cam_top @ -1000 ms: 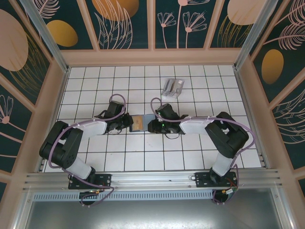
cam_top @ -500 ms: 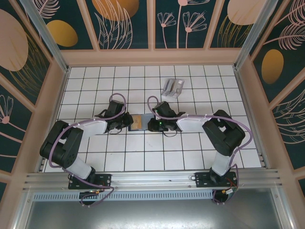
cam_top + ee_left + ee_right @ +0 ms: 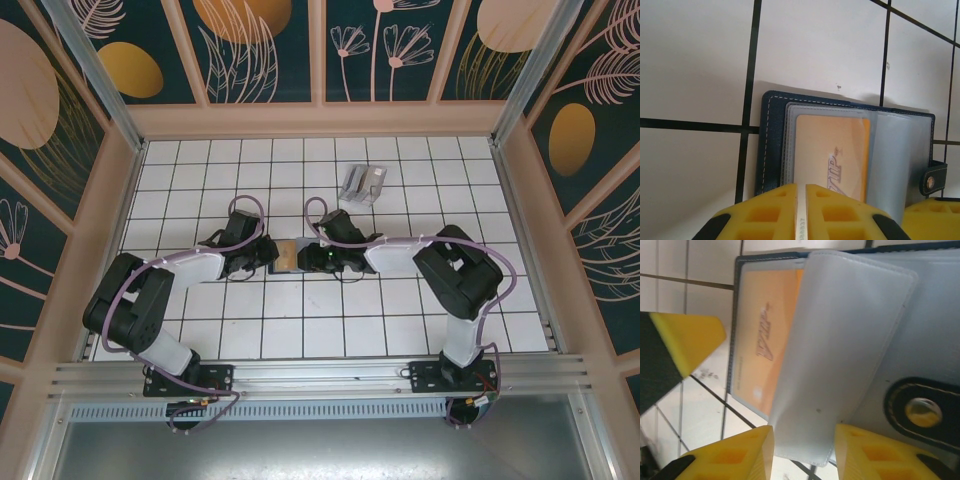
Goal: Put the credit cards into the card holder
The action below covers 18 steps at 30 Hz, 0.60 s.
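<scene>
The clear flap's way is blocked by my left gripper above the orange card (image 3: 832, 150), so my left gripper should move back to the holder's edge (image 3: 762, 157) before my right gripper turns the flap.
The navy card holder (image 3: 288, 257) lies open and flat between both grippers. An orange credit card (image 3: 832, 150) sits under a clear sleeve on its left half. My left gripper (image 3: 801, 200) is at the holder's left edge, nearly shut above the orange credit card (image 3: 801, 215), whose numbered end shows through the gap between its fingers. My right gripper (image 3: 804, 450) stands open over the holder's right side. A loose clear sleeve flap (image 3: 840, 355) lies in the gap between its fingers and partly covers the orange card (image 3: 762, 335). The snap strap (image 3: 920, 412) is beside the right finger.
A clear plastic tray (image 3: 362, 184) stands on the tiles behind and to the right of the holder. Wooden walls enclose the white tiled floor (image 3: 300, 330). A fingertip of the other arm (image 3: 685, 337) shows close to the holder's far edge.
My right gripper has slid left, further over the card holder. The left gripper and the holder have stayed in place.
</scene>
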Each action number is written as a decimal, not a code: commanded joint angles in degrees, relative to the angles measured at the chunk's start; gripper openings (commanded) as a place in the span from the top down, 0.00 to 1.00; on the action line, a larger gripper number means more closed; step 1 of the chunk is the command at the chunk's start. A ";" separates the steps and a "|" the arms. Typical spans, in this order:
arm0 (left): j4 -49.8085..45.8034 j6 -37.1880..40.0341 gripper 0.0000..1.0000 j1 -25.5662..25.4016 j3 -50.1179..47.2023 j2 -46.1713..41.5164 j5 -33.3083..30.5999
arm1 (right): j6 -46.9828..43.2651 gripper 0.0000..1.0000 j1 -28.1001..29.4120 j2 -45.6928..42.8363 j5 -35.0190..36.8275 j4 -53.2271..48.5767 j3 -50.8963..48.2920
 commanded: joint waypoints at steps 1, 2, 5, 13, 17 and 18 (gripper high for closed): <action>-1.12 1.22 0.85 -0.12 -0.14 -1.49 -0.81 | 3.05 0.65 0.11 1.18 -4.36 6.07 0.46; -0.86 1.38 0.85 -0.12 -0.46 -1.78 -1.25 | 3.33 0.65 0.12 1.05 -4.76 7.03 0.25; -1.77 2.34 0.85 0.01 -0.31 -1.86 -3.07 | 3.80 0.66 -0.05 0.92 -6.01 10.26 -0.72; -1.73 2.51 0.81 0.72 -0.16 -2.58 -0.99 | 5.06 0.65 -0.30 1.71 -6.99 12.24 -0.53; -1.80 3.24 0.77 0.76 -0.09 -2.63 -0.49 | 2.06 0.61 -0.50 -2.71 -3.25 7.11 -1.28; -2.09 3.36 0.77 0.76 0.09 -2.22 -0.49 | 0.76 0.60 -0.50 -4.11 -1.63 4.57 -1.28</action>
